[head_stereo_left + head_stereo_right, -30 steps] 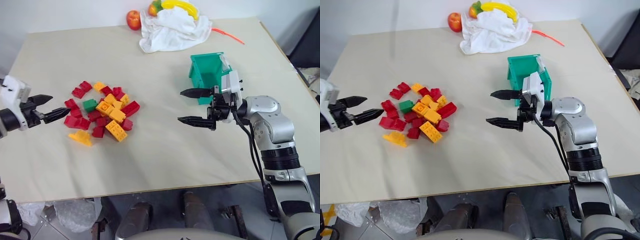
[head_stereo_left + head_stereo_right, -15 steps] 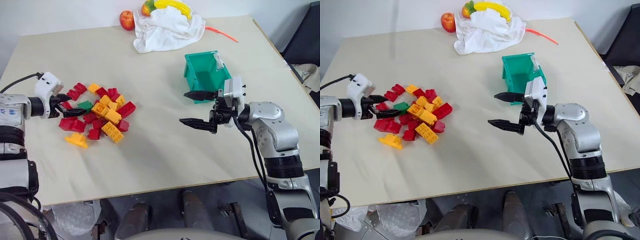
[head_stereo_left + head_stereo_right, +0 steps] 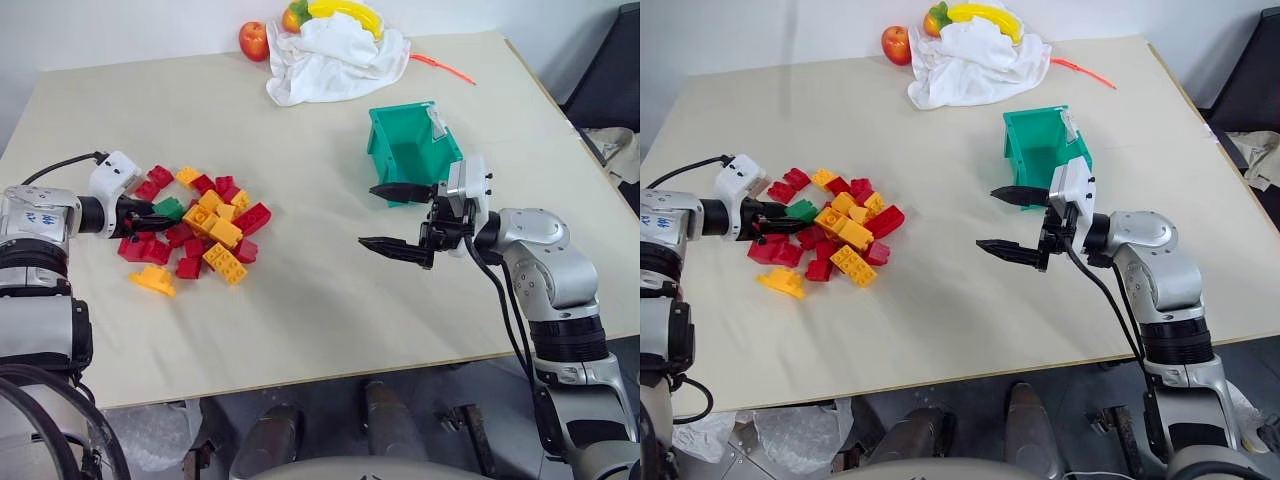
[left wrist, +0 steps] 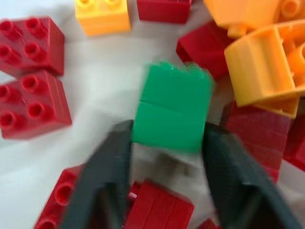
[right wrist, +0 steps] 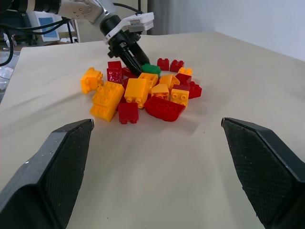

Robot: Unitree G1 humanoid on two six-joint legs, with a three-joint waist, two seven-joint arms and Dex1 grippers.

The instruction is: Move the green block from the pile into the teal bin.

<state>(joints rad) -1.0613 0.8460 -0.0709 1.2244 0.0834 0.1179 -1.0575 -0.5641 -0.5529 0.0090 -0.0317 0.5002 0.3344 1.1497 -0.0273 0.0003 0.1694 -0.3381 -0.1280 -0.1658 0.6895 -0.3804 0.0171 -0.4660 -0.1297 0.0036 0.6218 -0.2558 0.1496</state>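
Observation:
My left gripper's fingers are on both sides of the green block (image 3: 170, 208). I should keep carrying it until it rests on the empty tabletop (image 3: 338, 262) near my right gripper.
The green block (image 4: 171, 107) lies on the left side of the pile (image 3: 215, 225) of red and yellow-orange bricks, among red ones. My left gripper (image 3: 160, 218) reaches in from the left, angled down, and its two black fingers (image 4: 109, 162) press against the block's two sides, so it is shut on the block. The teal bin (image 3: 385, 160) stands open-topped right of the table's centre. My right gripper (image 3: 367, 215) hovers just in front of the bin, pointing toward the pile, wide open with nothing between its fingers.
At the far table edge lie a white cloth (image 3: 335, 55), a red apple (image 3: 253, 40), a yellow banana (image 3: 345, 10) and a thin orange stick (image 3: 447, 68). Bare tabletop lies between the pile and the bin.
My left gripper came in from the left to the pile's edge, dipped down, and closed its fingers from wide open onto the green block. The right gripper stayed where it was.

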